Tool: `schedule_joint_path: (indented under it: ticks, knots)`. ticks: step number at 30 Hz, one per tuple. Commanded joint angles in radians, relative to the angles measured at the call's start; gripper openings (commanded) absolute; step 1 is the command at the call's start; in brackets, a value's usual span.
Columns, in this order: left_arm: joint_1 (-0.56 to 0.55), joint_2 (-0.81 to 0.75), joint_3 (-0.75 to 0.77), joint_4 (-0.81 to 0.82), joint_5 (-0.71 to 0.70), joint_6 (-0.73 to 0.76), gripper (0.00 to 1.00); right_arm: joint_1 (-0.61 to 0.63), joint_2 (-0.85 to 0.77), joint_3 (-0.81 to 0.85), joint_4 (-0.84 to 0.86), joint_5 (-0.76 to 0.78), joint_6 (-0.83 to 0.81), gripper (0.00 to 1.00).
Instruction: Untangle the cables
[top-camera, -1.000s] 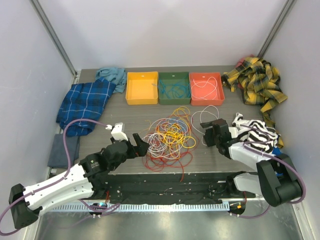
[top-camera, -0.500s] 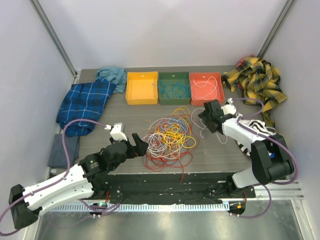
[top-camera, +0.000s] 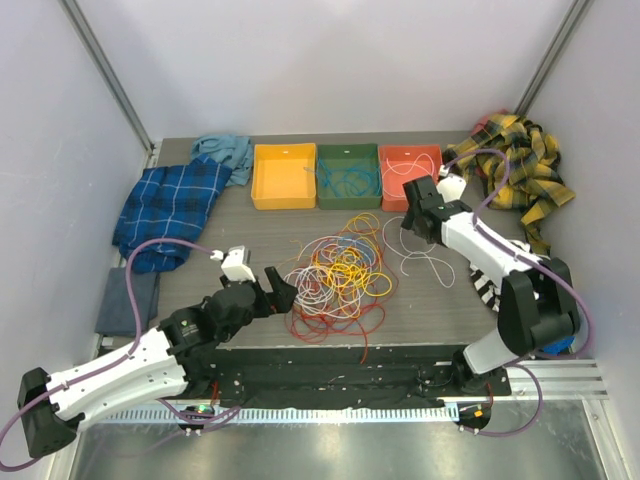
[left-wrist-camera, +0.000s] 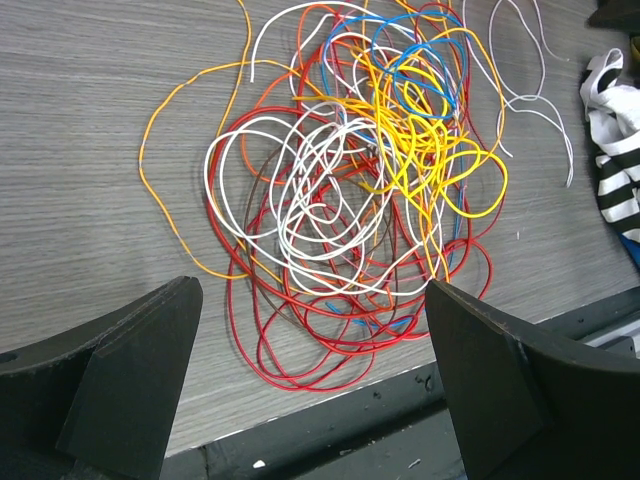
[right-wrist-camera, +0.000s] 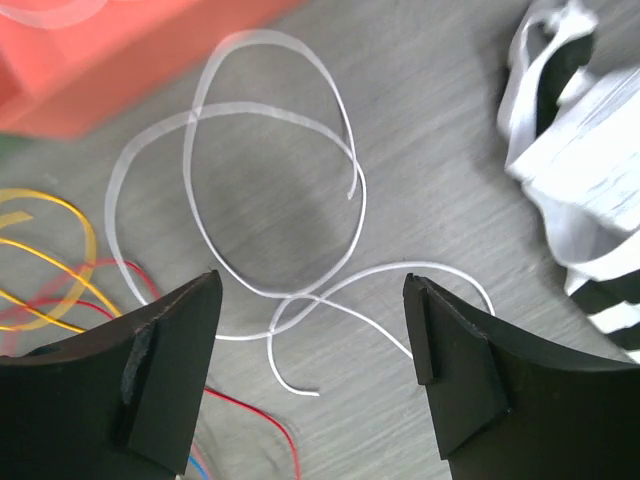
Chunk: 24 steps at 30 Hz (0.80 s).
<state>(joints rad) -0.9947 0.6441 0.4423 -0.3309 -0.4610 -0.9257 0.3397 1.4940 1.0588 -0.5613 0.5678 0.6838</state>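
The loose white cable (right-wrist-camera: 293, 297) is spread out in wide, crossing loops (right-wrist-camera: 353, 158). Part of it should trail outside when I carry it to the red bin.
The cables (top-camera: 335, 275) lie in a tangled heap of red, orange, yellow, white and blue loops at the table's middle. In the left wrist view the heap (left-wrist-camera: 360, 200) sits just ahead of my left gripper (left-wrist-camera: 312, 305), which is open and empty. That gripper (top-camera: 275, 290) hovers at the heap's near-left edge. A loose white cable (top-camera: 418, 250) lies apart to the right. My right gripper (top-camera: 412, 218) hovers over it, in front of the red bin. Its jaws (right-wrist-camera: 312, 290) are wide open above the white loops (right-wrist-camera: 280, 200), touching nothing.
Orange (top-camera: 283, 175), green (top-camera: 348, 175) and red (top-camera: 412, 165) bins line the back; the green holds blue cables, the red a white one. A blue plaid cloth (top-camera: 170, 205) lies left, a yellow plaid cloth (top-camera: 515, 165) back right, and a striped cloth (top-camera: 500, 270) under the right arm.
My right arm has swung from beside the striped cloth toward the back, ending in front of the red bin. The left arm has not moved.
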Motion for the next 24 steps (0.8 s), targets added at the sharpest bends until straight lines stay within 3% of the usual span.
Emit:
schedule_joint_path:
  ticks: [1,5,16,22,24]
  knots:
    - [-0.004,-0.007,0.003,0.026,0.001,-0.013,1.0,0.005,0.029,-0.017,-0.039,-0.071,-0.012,0.8]
    - [-0.005,-0.035,-0.013,0.02,-0.011,-0.019,1.0,0.005,-0.021,-0.121,0.027,-0.126,0.017,0.8]
    - [-0.004,-0.02,-0.008,0.036,-0.01,-0.001,1.0,0.009,0.092,-0.214,0.155,-0.181,0.026,0.8]
    - [-0.004,-0.06,-0.011,0.006,-0.036,-0.001,1.0,0.007,0.176,-0.191,0.212,-0.157,-0.003,0.76]
    - [-0.005,-0.067,-0.013,0.001,-0.041,-0.002,1.0,0.005,0.209,-0.178,0.225,-0.163,-0.012,0.69]
